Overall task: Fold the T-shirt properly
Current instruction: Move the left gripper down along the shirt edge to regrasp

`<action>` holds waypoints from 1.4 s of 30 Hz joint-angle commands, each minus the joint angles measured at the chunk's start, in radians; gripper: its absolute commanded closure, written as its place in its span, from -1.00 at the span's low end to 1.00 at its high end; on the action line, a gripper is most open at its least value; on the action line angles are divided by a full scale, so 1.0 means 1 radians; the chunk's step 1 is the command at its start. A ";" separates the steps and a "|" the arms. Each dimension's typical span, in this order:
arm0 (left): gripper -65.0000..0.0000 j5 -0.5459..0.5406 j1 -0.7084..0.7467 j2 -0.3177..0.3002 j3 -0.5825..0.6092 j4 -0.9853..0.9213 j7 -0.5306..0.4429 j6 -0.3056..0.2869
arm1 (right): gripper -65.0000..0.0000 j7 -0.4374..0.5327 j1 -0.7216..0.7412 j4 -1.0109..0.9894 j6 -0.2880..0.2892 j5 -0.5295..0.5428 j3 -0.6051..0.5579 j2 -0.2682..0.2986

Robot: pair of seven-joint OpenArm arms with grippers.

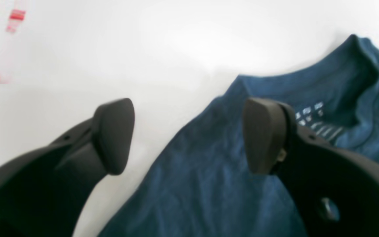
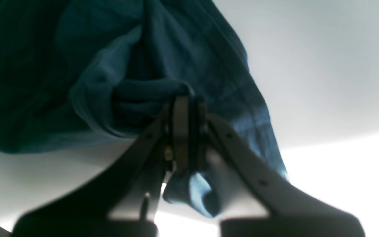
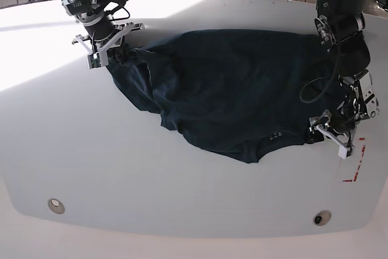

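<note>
The T-shirt's shoulder edge runs between my left gripper's open fingers. I keep moving toward the neck label until the fingers close on that edge.
The dark navy T-shirt lies spread and rumpled across the white table, with its neck label toward the front. In the left wrist view the label shows beside one finger. My left gripper hangs open just above the shirt's shoulder edge near the neck, one finger over cloth and one over bare table. At the back left, my right gripper is shut on a bunched fold of the T-shirt, pinched between its fingertips and lifted off the table.
Red tape marks sit on the table by the left gripper, also seen as red tape in the left wrist view. Two round holes lie near the table's front edge. Cables run behind the table.
</note>
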 commanded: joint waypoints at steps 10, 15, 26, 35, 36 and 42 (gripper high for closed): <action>-0.43 0.001 -0.008 0.026 0.087 0.001 0.071 -0.019 | 0.99 0.025 0.017 0.016 -0.001 0.011 0.003 -0.014; -0.43 0.001 0.005 0.037 0.101 0.001 0.085 -0.094 | 0.99 0.025 0.017 0.017 -0.001 0.011 0.003 -0.019; 0.17 0.005 0.018 0.058 0.137 0.001 0.123 -0.133 | 0.99 0.025 0.035 0.016 -0.001 0.011 0.002 -0.020; 1.00 0.008 0.040 0.057 0.139 0.003 0.111 -0.133 | 0.99 0.025 0.037 0.016 -0.001 0.011 0.000 -0.020; 1.00 0.008 0.040 0.057 0.139 0.004 0.109 -0.133 | 0.99 0.025 0.037 0.016 -0.001 0.011 0.000 -0.020; 1.00 0.004 0.046 0.057 0.133 0.115 0.135 -0.133 | 0.99 0.025 0.037 0.016 -0.001 0.011 0.000 -0.020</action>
